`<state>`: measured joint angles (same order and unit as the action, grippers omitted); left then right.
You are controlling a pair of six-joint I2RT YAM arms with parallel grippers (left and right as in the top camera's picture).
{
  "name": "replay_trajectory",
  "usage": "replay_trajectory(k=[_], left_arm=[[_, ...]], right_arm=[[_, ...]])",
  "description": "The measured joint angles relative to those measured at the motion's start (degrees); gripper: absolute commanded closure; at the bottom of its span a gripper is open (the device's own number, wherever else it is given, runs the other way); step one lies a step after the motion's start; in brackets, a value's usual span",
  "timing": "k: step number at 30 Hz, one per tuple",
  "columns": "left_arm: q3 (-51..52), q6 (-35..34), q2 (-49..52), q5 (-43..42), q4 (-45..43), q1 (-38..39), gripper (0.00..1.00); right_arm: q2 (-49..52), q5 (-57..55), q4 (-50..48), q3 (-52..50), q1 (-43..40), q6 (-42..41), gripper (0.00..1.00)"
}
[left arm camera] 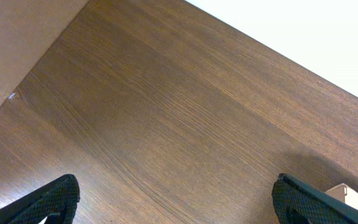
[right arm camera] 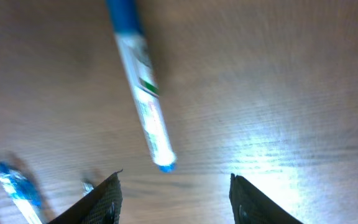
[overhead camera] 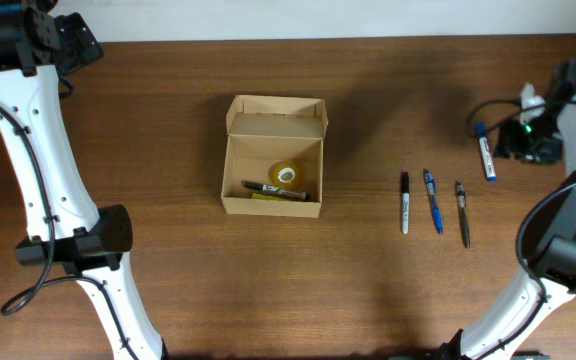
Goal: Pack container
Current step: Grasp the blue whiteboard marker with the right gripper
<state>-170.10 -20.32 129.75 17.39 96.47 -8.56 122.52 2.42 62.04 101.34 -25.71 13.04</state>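
Observation:
The white marker [right arm camera: 143,93] slants off to one side of my right gripper's fingers. Next, I swing left and line up over the marker's white body [overhead camera: 486,158] before I close them.
The tan cardboard container [overhead camera: 273,155] stands open at the table's middle, its flap lid up at the back. Inside lie a roll of clear tape [overhead camera: 286,174], a black pen [overhead camera: 273,189] and a yellow-green item. A white marker with a blue cap [overhead camera: 485,151] lies at the far right and shows in the right wrist view [right arm camera: 140,81]. My right gripper [right arm camera: 174,193] is open and empty just beside it. A black marker [overhead camera: 404,202], a blue pen [overhead camera: 433,200] and a dark pen [overhead camera: 462,214] lie in a row. My left gripper [left arm camera: 176,199] is open and empty at the far left corner.
The table's back edge meets a white wall [overhead camera: 318,18]. A corner of the container shows at the lower right of the left wrist view [left arm camera: 347,194]. A tan surface [left arm camera: 11,43] lies beyond the table's edge at that view's upper left.

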Motion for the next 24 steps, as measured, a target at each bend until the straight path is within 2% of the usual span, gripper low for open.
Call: replay_trajectory(k=[7, 16, 24], left_arm=[[0.0, 0.0, 0.0, 0.0, 0.0, 0.0, 0.0], [0.0, 0.0, 0.0, 0.0, 0.0, 0.0, 0.0], [0.0, 0.0, 0.0, 0.0, 0.0, 0.0, 0.0]], right_arm=[[0.0, 3.1, -1.6, -4.0, -2.3, 2.1, 0.44], [0.0, 7.0, -1.6, -4.0, 0.1, 3.8, 0.44], [0.0, 3.6, -5.6, -4.0, 4.2, 4.4, 0.44]])
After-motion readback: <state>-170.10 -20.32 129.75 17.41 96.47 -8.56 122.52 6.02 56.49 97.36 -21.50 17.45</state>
